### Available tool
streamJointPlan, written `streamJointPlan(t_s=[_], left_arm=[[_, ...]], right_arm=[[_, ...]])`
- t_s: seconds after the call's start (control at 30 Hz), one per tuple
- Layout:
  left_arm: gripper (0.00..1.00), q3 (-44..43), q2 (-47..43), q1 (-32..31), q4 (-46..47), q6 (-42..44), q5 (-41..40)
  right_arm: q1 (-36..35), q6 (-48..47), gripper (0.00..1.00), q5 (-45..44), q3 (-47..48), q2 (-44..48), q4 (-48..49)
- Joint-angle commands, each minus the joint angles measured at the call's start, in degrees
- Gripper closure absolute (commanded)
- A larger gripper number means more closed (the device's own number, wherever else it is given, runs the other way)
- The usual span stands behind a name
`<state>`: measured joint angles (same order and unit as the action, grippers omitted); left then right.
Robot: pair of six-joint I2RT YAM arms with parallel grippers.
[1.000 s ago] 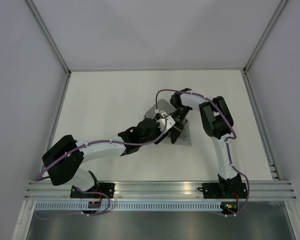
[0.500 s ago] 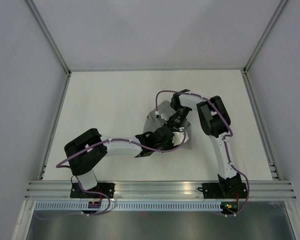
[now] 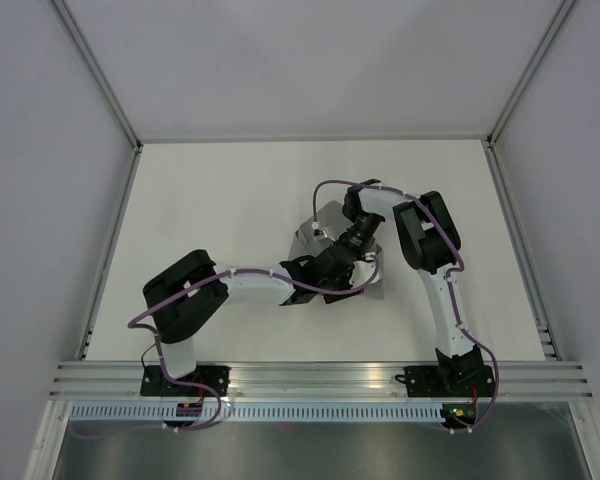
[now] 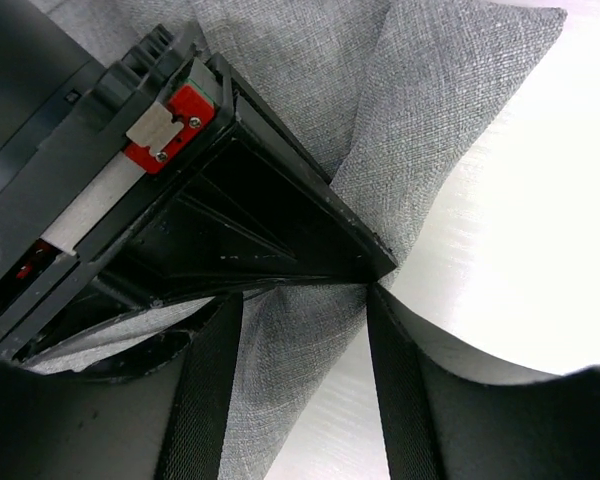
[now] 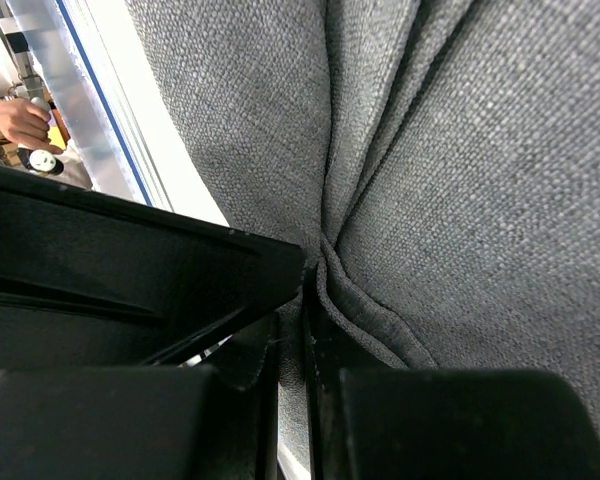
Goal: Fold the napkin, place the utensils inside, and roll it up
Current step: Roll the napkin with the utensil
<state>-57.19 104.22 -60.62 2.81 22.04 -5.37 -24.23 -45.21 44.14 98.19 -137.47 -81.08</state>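
The robot's grippers are crowded together at one part of the napkin's fold, so the left gripper should close on the fold before the right gripper opens and grabs the fold's near end.
The grey napkin lies bunched at the middle of the white table, mostly hidden under both grippers. In the right wrist view the napkin fills the right part of the frame, and my right gripper is shut on a pinched fold of it. My left gripper is open, and a hanging flap of the napkin lies between its fingers. It sits right against the black body of my right gripper. In the top view the left gripper is just below and left of the right gripper. No utensils are in view.
The white table is walled by grey panels on the left, back and right. An aluminium rail with both arm bases runs along the near edge. The left arm's elbow sits low at the near left.
My left arm has swung its elbow to the right and pushed its gripper in under the right gripper at the napkin. The right gripper has barely moved and keeps its hold.
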Motion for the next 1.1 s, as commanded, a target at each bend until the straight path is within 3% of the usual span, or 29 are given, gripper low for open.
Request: streamJointPlan(t_s=[0.0, 0.5, 0.83, 0.93, 1.07], left_arm=[[0.43, -2.40, 3.17, 1.38, -2.46, -1.04, 5.10], [0.69, -5.56, 8.80, 4.55, -9.40, -4.37, 13.62], [0.98, -9.34, 12.23, 6.39, -15.11, -5.17, 21.70], [0.98, -10.22, 13.20, 7.36, -16.43, -5.43, 24.77], [0.98, -11.10, 14.60, 8.50, -18.10, -5.43, 28.04]], right_arm=[[0.32, -2.60, 0.91, -15.93, -2.04, -5.44, 12.70], [0.59, -2.16, 0.91, -15.75, -2.22, -5.27, 12.88], [0.67, -1.81, 0.88, -15.22, -2.30, -4.83, 13.05], [0.94, -1.72, 0.87, -14.70, -2.39, -4.39, 13.31], [1.46, -1.63, 0.76, -13.47, -2.48, -3.60, 13.14]])
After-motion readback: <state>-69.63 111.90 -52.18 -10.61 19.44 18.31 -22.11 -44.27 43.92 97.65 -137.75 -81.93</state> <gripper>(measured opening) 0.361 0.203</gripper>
